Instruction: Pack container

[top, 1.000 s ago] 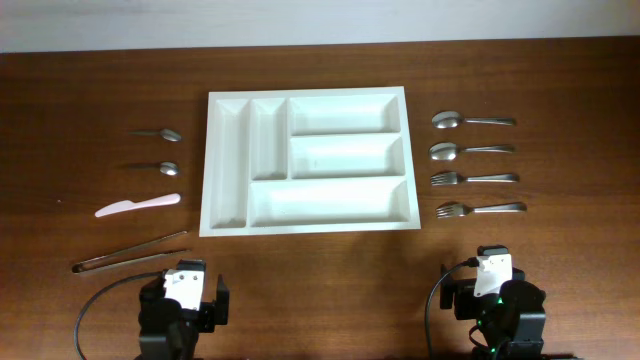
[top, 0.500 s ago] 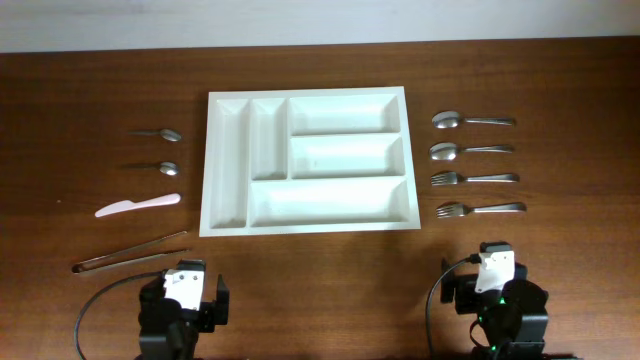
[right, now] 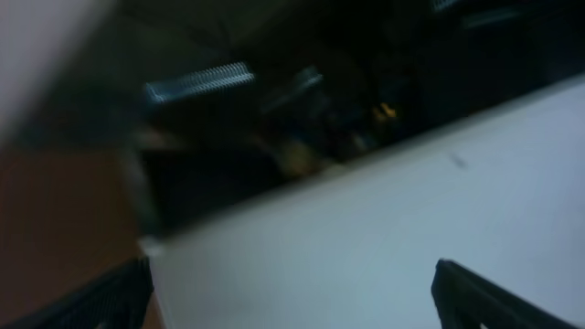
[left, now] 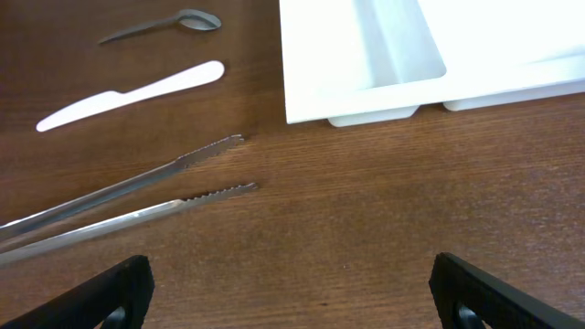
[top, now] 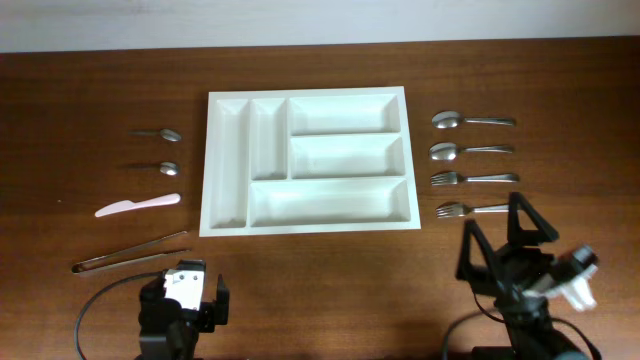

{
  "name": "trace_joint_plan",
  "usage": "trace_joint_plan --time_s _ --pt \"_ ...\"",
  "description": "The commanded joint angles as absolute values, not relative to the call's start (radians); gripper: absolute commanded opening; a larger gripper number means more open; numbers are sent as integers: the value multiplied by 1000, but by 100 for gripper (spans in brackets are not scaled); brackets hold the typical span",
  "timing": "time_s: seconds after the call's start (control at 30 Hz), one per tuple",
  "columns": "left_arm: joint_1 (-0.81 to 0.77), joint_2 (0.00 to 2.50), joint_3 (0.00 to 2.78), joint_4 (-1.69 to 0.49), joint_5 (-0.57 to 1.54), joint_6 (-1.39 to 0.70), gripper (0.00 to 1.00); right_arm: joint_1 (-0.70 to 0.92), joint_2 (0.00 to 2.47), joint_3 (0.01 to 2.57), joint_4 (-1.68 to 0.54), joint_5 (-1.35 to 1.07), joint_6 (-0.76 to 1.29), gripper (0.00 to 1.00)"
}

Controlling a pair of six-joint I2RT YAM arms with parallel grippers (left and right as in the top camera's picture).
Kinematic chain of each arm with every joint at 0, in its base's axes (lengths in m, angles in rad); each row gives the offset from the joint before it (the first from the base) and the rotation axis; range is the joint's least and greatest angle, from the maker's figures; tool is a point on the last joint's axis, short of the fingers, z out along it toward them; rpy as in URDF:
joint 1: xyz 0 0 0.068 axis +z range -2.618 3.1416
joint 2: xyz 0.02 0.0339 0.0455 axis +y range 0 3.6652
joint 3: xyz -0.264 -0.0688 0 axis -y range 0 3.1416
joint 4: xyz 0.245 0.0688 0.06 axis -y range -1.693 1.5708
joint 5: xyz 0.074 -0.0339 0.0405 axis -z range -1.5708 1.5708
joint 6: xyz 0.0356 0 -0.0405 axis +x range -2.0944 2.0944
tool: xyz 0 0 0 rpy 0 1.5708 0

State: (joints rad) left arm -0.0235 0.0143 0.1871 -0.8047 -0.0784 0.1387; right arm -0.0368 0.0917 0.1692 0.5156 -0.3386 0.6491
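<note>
Next, I tilt my right gripper down, since it is pointing up at the pale wall (right: 384, 233), and turn it over the nearest fork's handle (top: 489, 209) before I close it.
The white five-compartment container (top: 330, 202) lies empty in the middle of the table; its near-left corner shows in the left wrist view (left: 366, 55). Two spoons (top: 160, 133) (top: 158, 167), a pale knife (top: 138, 205) and metal tongs (top: 130, 252) lie to its left. Two spoons (top: 470, 121) (top: 470, 150) and two forks (top: 475, 178) (top: 480, 209) lie to its right. My left gripper (left: 292, 297) is open and empty, low at the front left, just in front of the tongs (left: 119, 206). My right gripper (top: 497, 235) is open and empty, raised near the nearest fork.
The right wrist view is blurred and shows a pale wall and dark room, not the table, with its gripper (right: 292, 292) open. Black cables trail from both arm bases at the front edge. The knife (left: 128, 94) and a spoon (left: 164, 25) also show in the left wrist view.
My right arm has lifted from its folded rest pose and swung its open gripper up and forward toward the nearest fork. The left arm and all utensils have not moved.
</note>
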Motion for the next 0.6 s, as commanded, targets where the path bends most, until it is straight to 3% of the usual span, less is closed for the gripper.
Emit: trace_joint_plan --time_s 0.0,0.1,0.23,0.37,0.57 --pt "-28 6 184 -805 -75 152 99 -40 88 175 561 -342 873 99" --pt "-28 6 184 -805 -75 152 99 -40 88 175 574 -272 903 99" --pt "-28 6 184 -805 -75 152 99 -41 88 176 576 -264 1141 99" --pt "-28 6 184 -805 -75 152 99 -41 88 201 521 -361 1142 99" --pt "-28 6 184 -805 -75 152 99 -41 141 404 146 -545 944 99"
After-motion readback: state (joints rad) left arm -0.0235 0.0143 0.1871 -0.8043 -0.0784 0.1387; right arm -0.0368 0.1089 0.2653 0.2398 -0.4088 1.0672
